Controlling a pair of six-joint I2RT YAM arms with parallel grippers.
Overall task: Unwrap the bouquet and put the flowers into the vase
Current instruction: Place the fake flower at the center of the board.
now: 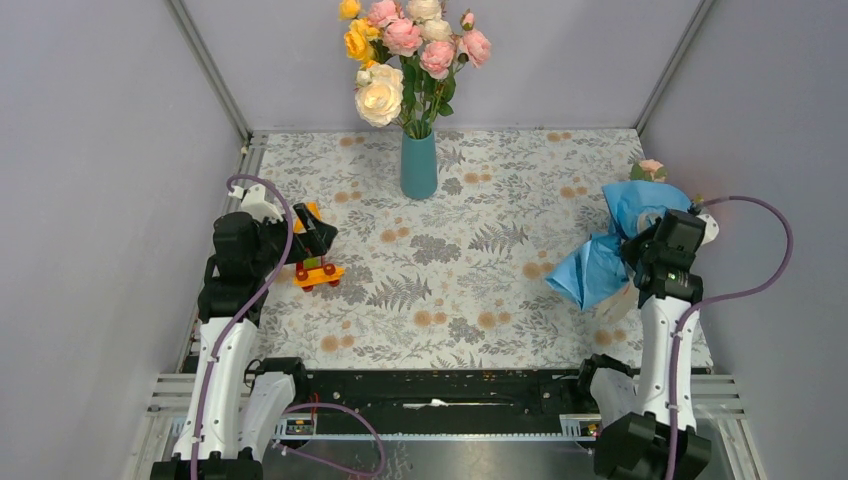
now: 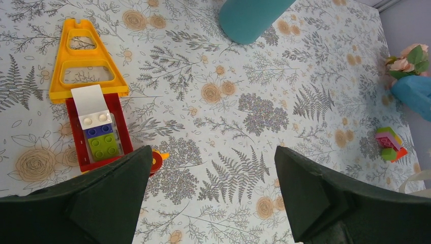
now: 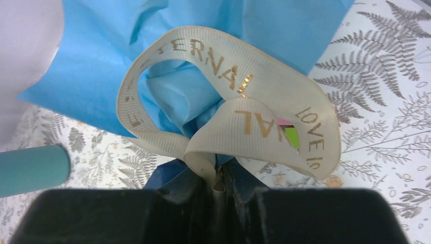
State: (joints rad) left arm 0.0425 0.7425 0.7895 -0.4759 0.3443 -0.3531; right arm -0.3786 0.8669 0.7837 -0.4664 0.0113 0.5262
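Observation:
My right gripper is holding the ribbon at the bouquet's waist [image 3: 201, 158], and the middle cloth [image 1: 482, 258] is clear. I go on carrying the bouquet until it lies on that cloth.
The bouquet [image 1: 605, 255] is held up above the table's right by my right gripper, its light blue paper [image 3: 127, 51] tied with a cream ribbon [image 3: 228, 101] lettered in gold. A pink flower [image 1: 651, 168] with green leaves pokes out of its far end. My right gripper [image 3: 218, 185] is shut on a fold of the ribbon, tight against the paper. The teal vase [image 1: 419, 165] stands at the back centre and holds a large yellow, cream and pink rose bunch. My left gripper [image 2: 213, 188] hangs open by the yellow and red brick toy at the left, with the vase [image 2: 251, 18] and bouquet [image 2: 414, 94] far off.
A toy of yellow, red and coloured bricks [image 1: 318, 272] lies just beside the left gripper. A small pile of coloured bricks [image 2: 389, 145] sits near the bouquet. Grey walls close in the patterned tabletop [image 1: 450, 270] on three sides.

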